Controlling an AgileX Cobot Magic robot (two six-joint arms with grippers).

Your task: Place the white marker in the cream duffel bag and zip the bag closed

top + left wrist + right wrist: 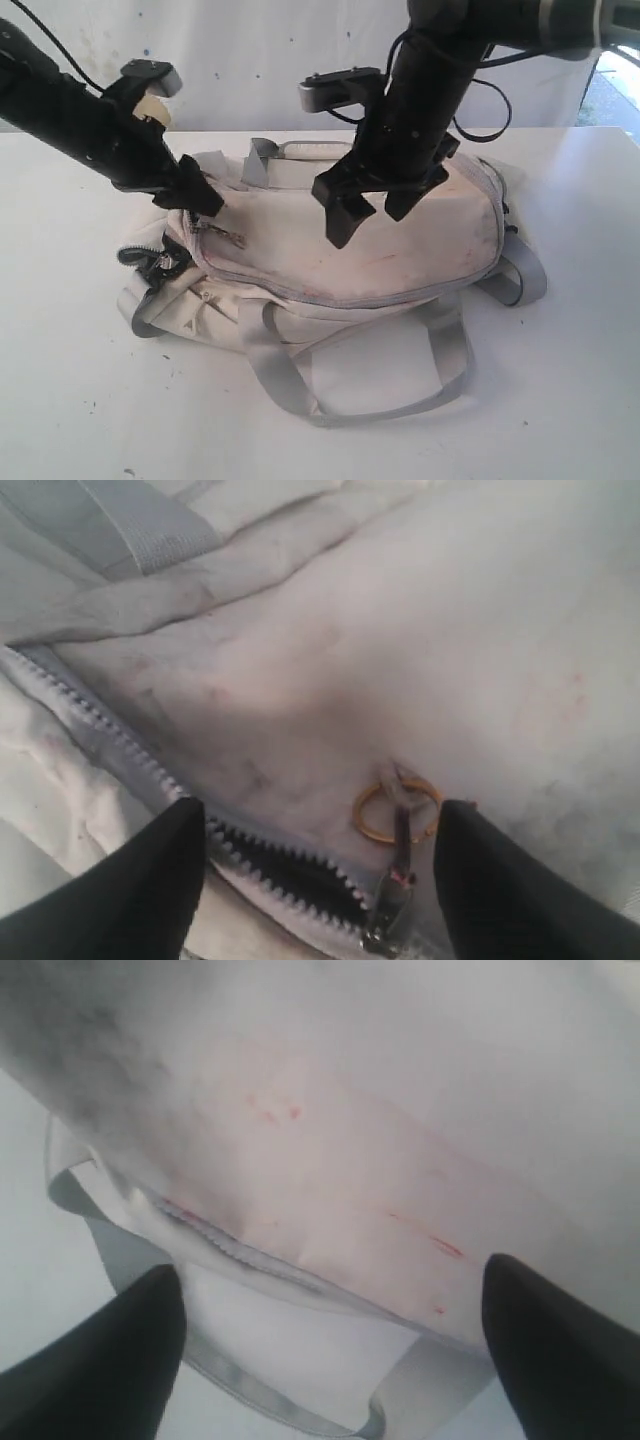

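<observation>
I expect the zipper slider point(203, 226) to pull the cloth along when I pull the slider, because slack folds point(205, 298) hang below the zipper at the cream duffel bag's end.
The cream duffel bag point(400, 240) lies on the white table point(570, 400). Its grey zipper point(330, 297) runs round the top panel. The zipper slider point(392, 905) with a gold ring point(397, 810) sits at the bag's left end, beside a short dark gap in the teeth point(290, 865). My left gripper point(205, 200) point(320, 815) is open, its fingers on either side of the slider and not touching it. Over the middle of the bag, my right gripper point(368, 222) point(330, 1285) hangs open and empty. The white marker is out of view.
Grey webbing handles point(370, 405) spread over the table in front of the bag, and another handle point(300, 147) lies behind it. A black clip point(160, 262) sits at the bag's left end. A pale wall point(250, 60) stands behind the table.
</observation>
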